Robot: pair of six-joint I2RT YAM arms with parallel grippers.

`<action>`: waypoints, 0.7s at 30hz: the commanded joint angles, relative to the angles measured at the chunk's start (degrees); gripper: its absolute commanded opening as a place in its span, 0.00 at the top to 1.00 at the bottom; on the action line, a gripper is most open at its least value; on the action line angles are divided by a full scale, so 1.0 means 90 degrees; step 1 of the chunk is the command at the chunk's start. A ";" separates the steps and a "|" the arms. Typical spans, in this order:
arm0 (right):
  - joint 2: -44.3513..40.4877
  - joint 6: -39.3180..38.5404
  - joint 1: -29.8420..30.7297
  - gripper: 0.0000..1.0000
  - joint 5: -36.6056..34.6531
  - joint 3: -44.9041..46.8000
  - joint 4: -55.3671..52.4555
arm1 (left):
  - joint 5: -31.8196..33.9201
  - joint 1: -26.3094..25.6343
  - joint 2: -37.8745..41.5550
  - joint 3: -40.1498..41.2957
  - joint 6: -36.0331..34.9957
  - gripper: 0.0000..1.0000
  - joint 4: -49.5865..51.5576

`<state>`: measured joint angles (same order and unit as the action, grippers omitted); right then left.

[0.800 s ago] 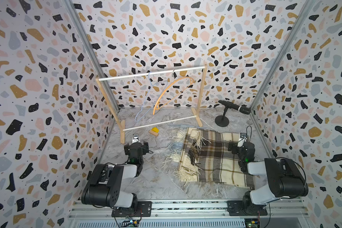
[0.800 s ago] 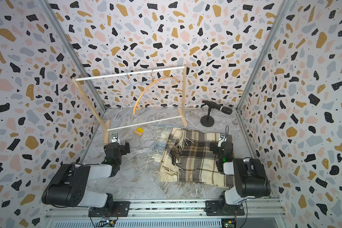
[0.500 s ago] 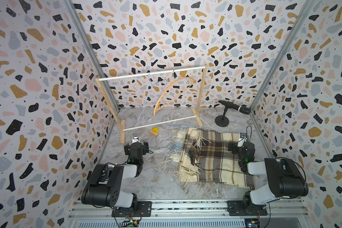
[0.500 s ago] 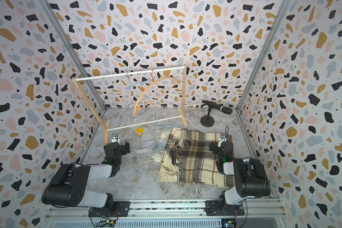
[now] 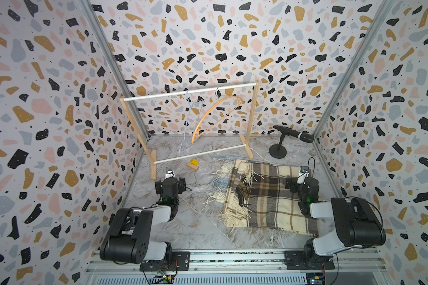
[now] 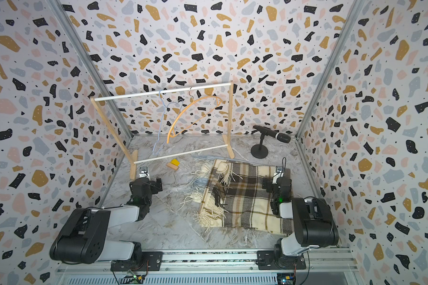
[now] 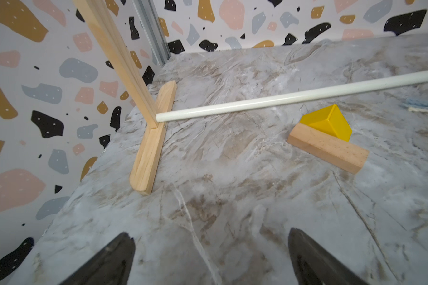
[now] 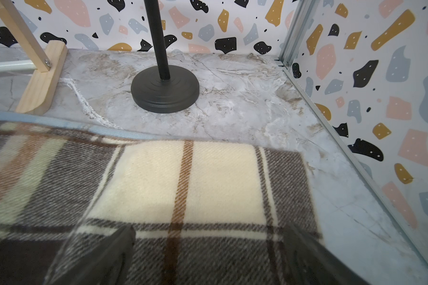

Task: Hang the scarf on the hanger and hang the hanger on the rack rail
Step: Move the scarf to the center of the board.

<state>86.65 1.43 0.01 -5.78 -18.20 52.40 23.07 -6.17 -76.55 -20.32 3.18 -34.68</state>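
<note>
Next, my right gripper presses on the scarf's right half (image 5: 279,189) and pulls the scarf left, toward the center of the board, because the scarf (image 5: 266,201) is too far from my left gripper.
The scarf (image 5: 272,199) (image 6: 250,202) is cream and brown plaid with fringes, and it lies folded flat on the marble table right of centre. An orange hanger (image 5: 214,116) (image 6: 188,117) dangles tilted from the top rail of the wooden rack (image 5: 188,91) at the back, beside a thin blue wire hanger (image 5: 187,123). My right gripper (image 8: 208,246) (image 5: 300,181) hovers low and open over the scarf's (image 8: 190,177) far right corner, gripping nothing. My left gripper (image 7: 210,246) (image 5: 170,181) stands open over bare table, facing the rack's left foot (image 7: 150,145).
A microphone on a black round stand (image 5: 277,151) (image 8: 164,91) stands just behind the scarf, by the rack's right foot (image 8: 42,84). A yellow wedge (image 7: 328,122) leaning on a wooden block (image 7: 329,149) lies near the rack's lower white rail (image 7: 282,100). Patterned walls close three sides.
</note>
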 commanded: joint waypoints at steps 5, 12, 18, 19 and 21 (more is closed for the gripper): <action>-0.0536 0.0003 0.0028 0.00 -0.0077 -0.0245 -0.0662 | 0.0369 -0.0017 0.1880 -0.0940 0.1606 0.00 0.2031; -0.2662 0.1023 0.0028 0.00 0.0190 -0.1302 -0.4245 | -0.0394 -0.0017 0.2518 -0.1895 0.2821 0.00 0.4219; -0.3327 0.2108 0.0026 0.00 0.1089 -0.2595 -0.7135 | -0.1979 -0.0026 0.2552 -0.2386 0.3188 0.00 0.5207; -0.3315 0.2278 0.0022 0.00 0.1293 -0.2728 -0.7450 | -0.2230 -0.0029 0.2537 -0.2387 0.3235 0.00 0.5267; -0.3260 0.2627 0.0028 0.00 0.1455 -0.2883 -0.8113 | -0.2644 -0.0084 0.2493 -0.2346 0.3382 0.00 0.5376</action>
<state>56.99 17.96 0.01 2.57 -42.48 -2.85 8.43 -6.31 -53.80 -40.23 30.50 9.32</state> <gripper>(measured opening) 0.996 0.996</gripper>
